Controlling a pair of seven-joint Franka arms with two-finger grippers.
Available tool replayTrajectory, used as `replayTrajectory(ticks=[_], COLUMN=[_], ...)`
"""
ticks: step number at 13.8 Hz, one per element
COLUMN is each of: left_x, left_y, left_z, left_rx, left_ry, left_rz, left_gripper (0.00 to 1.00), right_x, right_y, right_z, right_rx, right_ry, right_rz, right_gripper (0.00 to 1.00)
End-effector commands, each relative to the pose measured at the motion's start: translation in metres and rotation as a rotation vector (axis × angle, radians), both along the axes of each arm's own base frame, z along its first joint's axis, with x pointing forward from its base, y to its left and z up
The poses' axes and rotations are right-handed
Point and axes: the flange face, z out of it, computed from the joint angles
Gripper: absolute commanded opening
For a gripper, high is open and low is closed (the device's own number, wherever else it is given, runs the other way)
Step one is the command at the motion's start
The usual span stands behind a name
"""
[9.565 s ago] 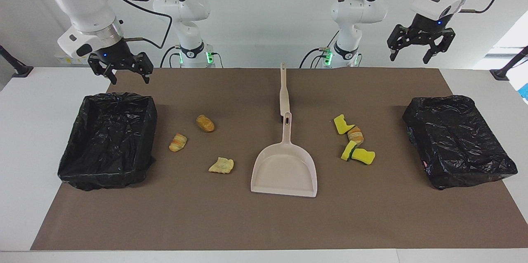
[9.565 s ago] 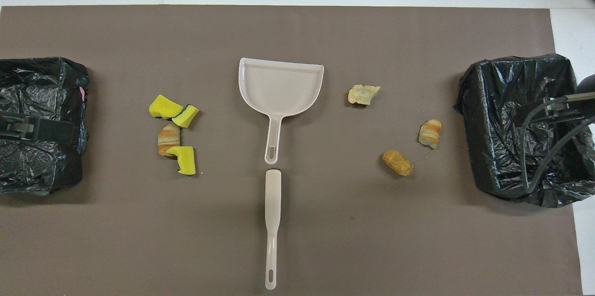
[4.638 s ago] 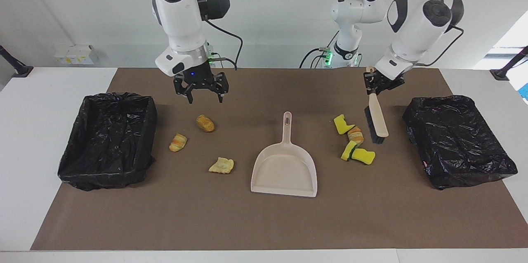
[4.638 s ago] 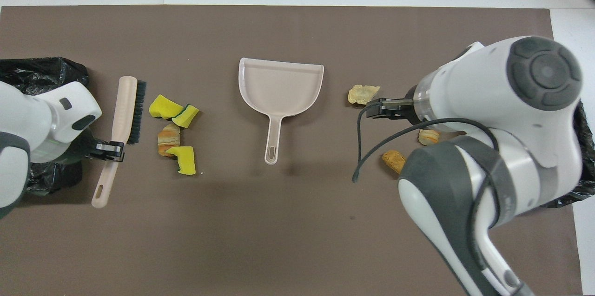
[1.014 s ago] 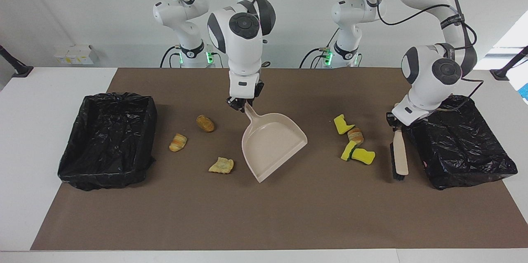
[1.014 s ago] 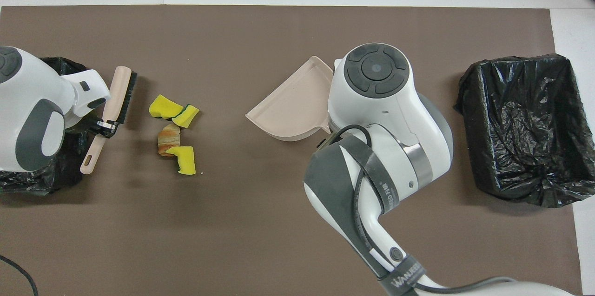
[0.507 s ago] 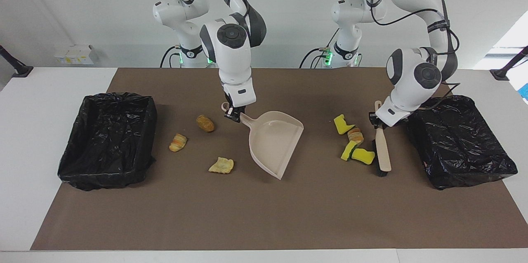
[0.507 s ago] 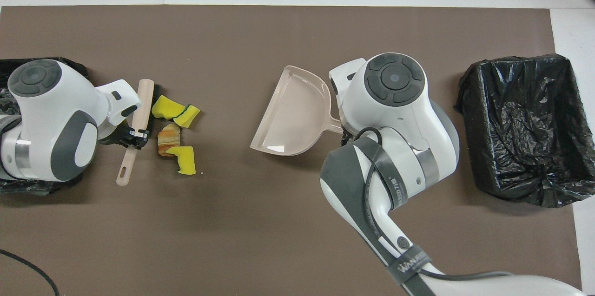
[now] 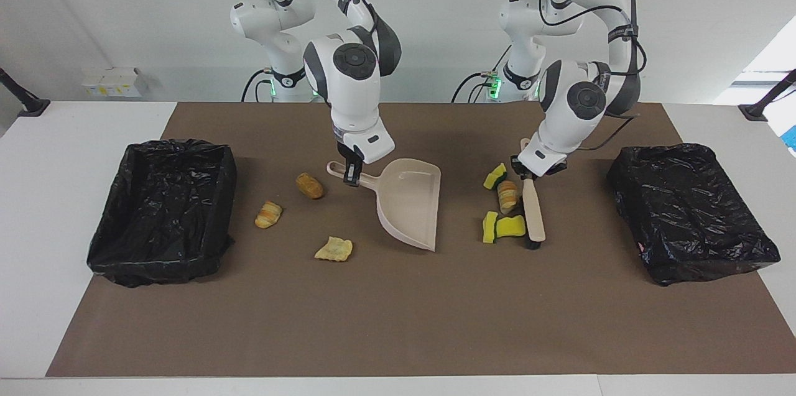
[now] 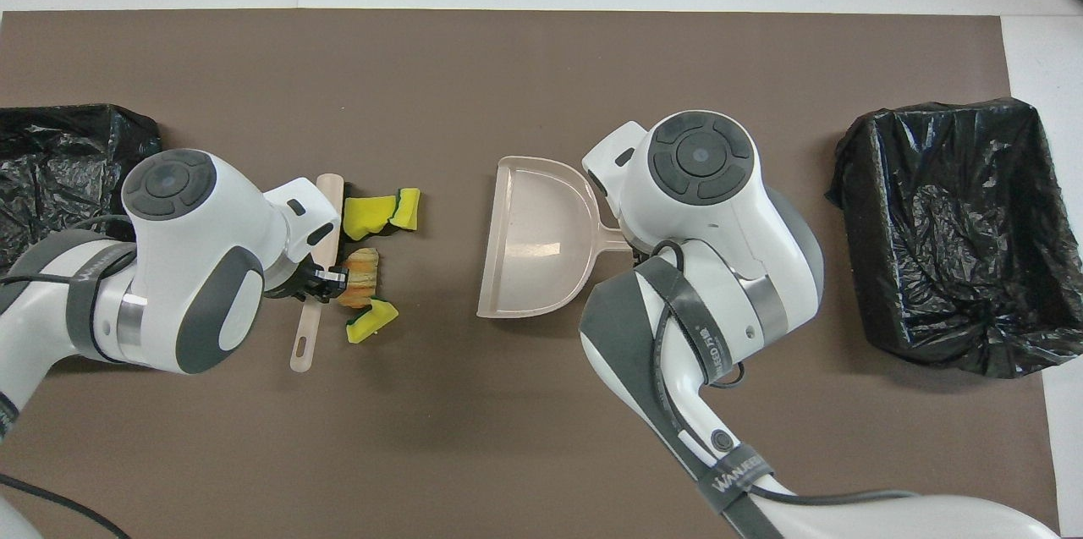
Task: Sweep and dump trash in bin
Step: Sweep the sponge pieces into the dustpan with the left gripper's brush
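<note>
A yellow sponge (image 10: 371, 321) is next to the brush's handle, beyond the bristles, so my left gripper should next sweep only the other two sponges into the dustpan, and after that it needs to pull the brush back and move its bristles behind that sponge.
My right gripper (image 9: 352, 177) is shut on the handle of the beige dustpan (image 9: 410, 203), whose mouth faces the left arm's end of the table. My left gripper (image 9: 528, 171) is shut on the beige brush (image 9: 533, 214), bristles down against a cluster of trash: yellow sponges (image 9: 495, 176) (image 9: 510, 225) and a pastry lump (image 9: 507, 194), a short gap from the dustpan's mouth. In the overhead view the brush (image 10: 317, 268) lies beside that cluster (image 10: 362, 275), facing the dustpan (image 10: 533, 239). Three bread pieces (image 9: 309, 185) (image 9: 268, 214) (image 9: 334, 249) lie toward the right arm's end.
A black-bagged bin (image 9: 163, 209) stands at the right arm's end of the brown mat and another one (image 9: 690, 219) at the left arm's end. In the overhead view the right arm covers the bread pieces.
My left gripper has swept the brush toward the middle, pushing the sponges and pastry closer to the dustpan. My right gripper has turned the dustpan so its mouth faces that cluster.
</note>
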Motion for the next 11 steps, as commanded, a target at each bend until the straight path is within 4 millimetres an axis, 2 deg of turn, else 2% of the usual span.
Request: replayTrajectory(ticks=[1,4,7,11], left_x=[-0.01,-0.011,-0.018,-0.036], left_y=[-0.007,-0.013,-0.052,-0.1], left_z=[0.004,0.004,0.008,0.015], left_rx=[-0.024,-0.031,-0.059,-0.107], left_ry=[-0.016,-0.02,-0.078,-0.087], left_rz=[0.02,0.012,-0.053,-0.118], left_gripper=[0.0,0.0,0.0,0.0], right_x=[-0.003,-0.01,-0.013,-0.014], right_y=[0.002,0.014,0.022,0.023], right_z=[-0.012,-0.031,-0.039,-0.038], right_rx=[0.005,0.004,-0.012,-0.014], right_ry=[-0.018,-0.016,-0.011,-0.014], right_rz=[0.06,0.084,0.106,0.098], right_gripper=[0.0,0.0,0.0,0.0])
